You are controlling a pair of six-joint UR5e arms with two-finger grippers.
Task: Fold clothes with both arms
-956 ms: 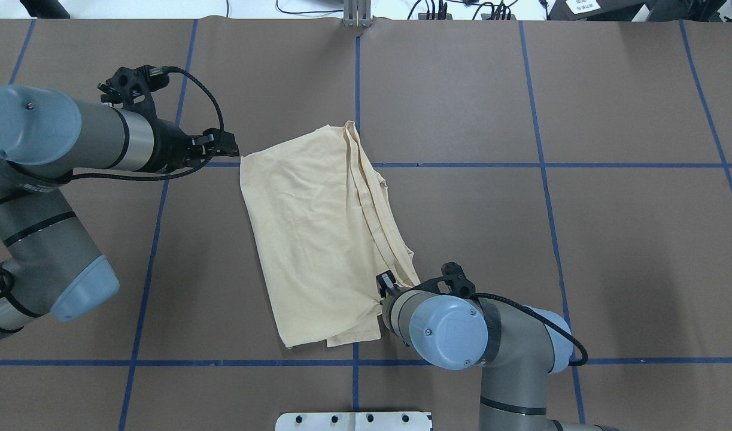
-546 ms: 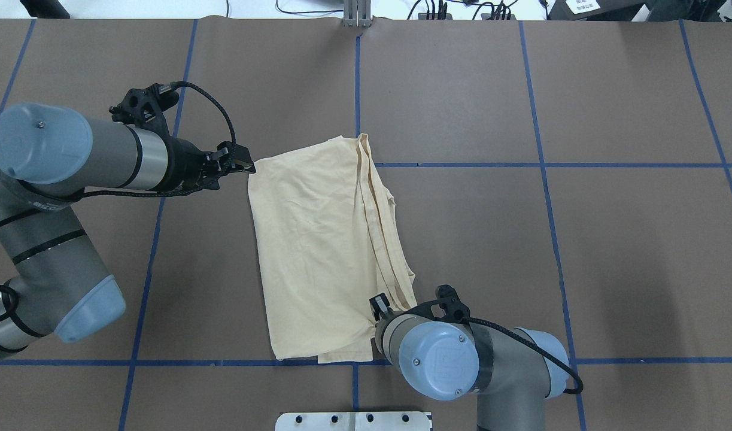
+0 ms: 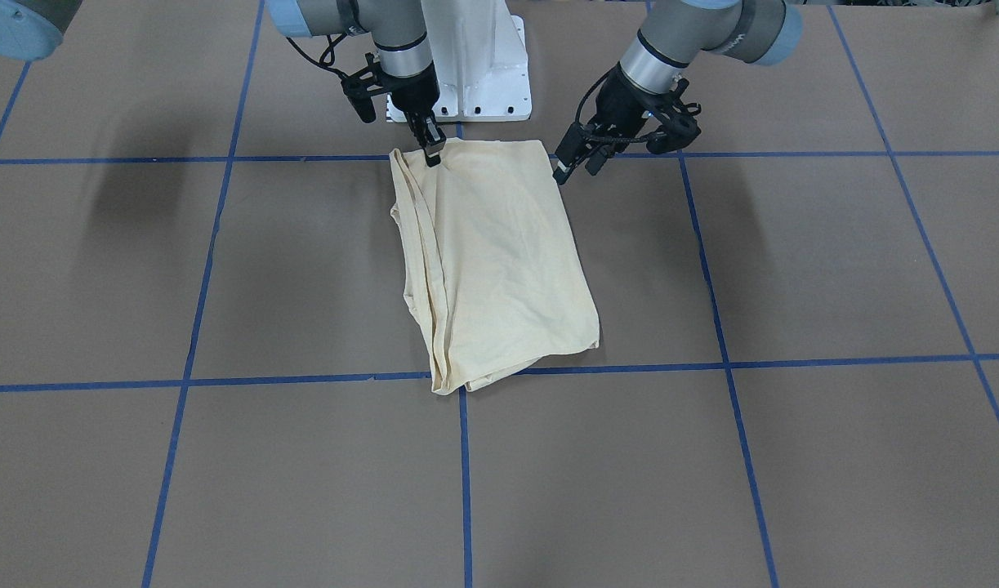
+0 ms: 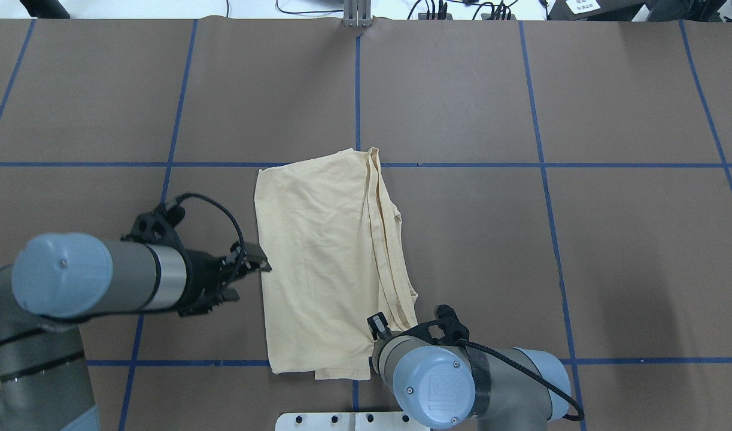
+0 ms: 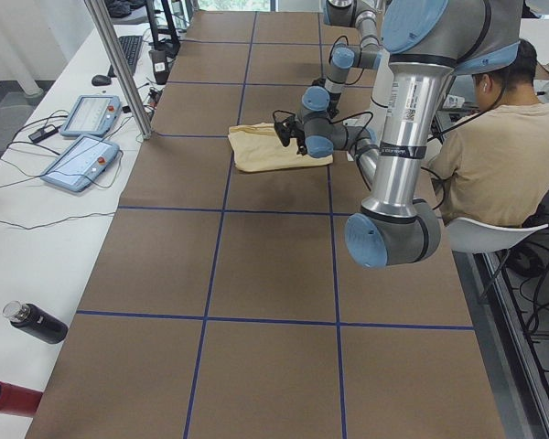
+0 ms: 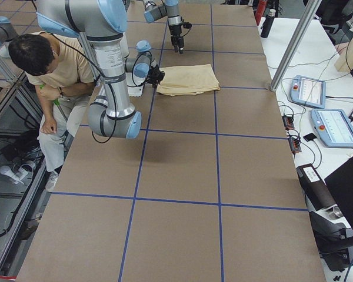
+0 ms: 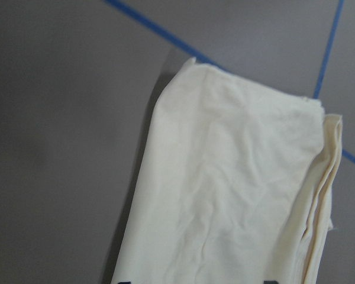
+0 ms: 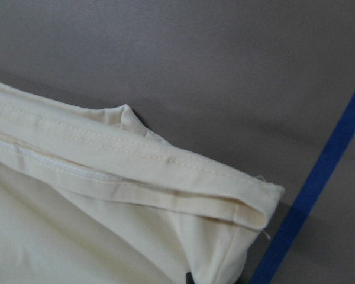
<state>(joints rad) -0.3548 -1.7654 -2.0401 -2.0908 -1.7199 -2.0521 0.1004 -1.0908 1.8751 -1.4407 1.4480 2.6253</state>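
Observation:
The shirt's far edge [image 3: 501, 376] is slanted and its layers are uneven. The shirt will have corners sticking out when I fold its near end over.
The pale cream-yellow shirt [image 4: 324, 257] lies folded in a long flat rectangle at the table's middle, with layered hems along its right side; its print is hidden. It also shows in the front view [image 3: 499, 261]. My left gripper [image 4: 261, 262] is open and empty, just off the shirt's left edge, also seen in the front view [image 3: 573, 167]. The left wrist view shows the shirt [image 7: 236, 195] ahead between wide-apart fingertips. My right gripper [image 3: 430, 153] is shut on the shirt's near right corner, mostly hidden under my wrist in the overhead view [image 4: 376, 324]. The right wrist view shows the stitched hem [image 8: 136, 177].
The white pedestal base [image 3: 474, 57] stands just behind the shirt's near edge. Blue tape lines [image 4: 461, 164] cross the brown table. A seated person [image 5: 494, 155] is beside the robot. Teach pendants [image 6: 335, 126] and a metal post [image 5: 119, 64] are on the far side bench.
My left gripper drew back along the shirt's left edge toward the robot. The shirt stayed flat and shifted slightly toward the robot. The right arm pulled back a little.

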